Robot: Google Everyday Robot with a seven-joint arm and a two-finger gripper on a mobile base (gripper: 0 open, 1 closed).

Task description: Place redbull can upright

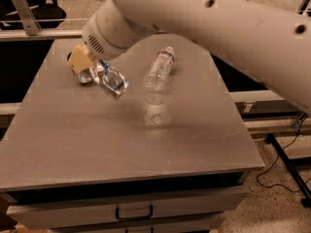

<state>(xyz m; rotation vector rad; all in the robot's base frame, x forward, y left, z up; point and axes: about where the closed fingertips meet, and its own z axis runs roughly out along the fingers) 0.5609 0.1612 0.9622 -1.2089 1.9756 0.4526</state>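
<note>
The redbull can (110,77) slants in my gripper close above the table, so I should turn my wrist level until the can's lower end (118,88) faces straight down before lowering it.
The redbull can (113,82), silver with blue patches and a creased wall, is tilted at the left back of the grey table (146,144). My gripper (94,71) is shut on its upper end, with a tan finger pad (77,60) showing on the left side. The can's lower end points down and to the right, close above the table. My thick white arm reaches in from the upper right.
A clear plastic bottle (159,70) lies on its side just right of the can, near the table's back. A drawer with a dark handle (133,212) is under the front edge. A metal rail (29,18) runs behind the table at the left.
</note>
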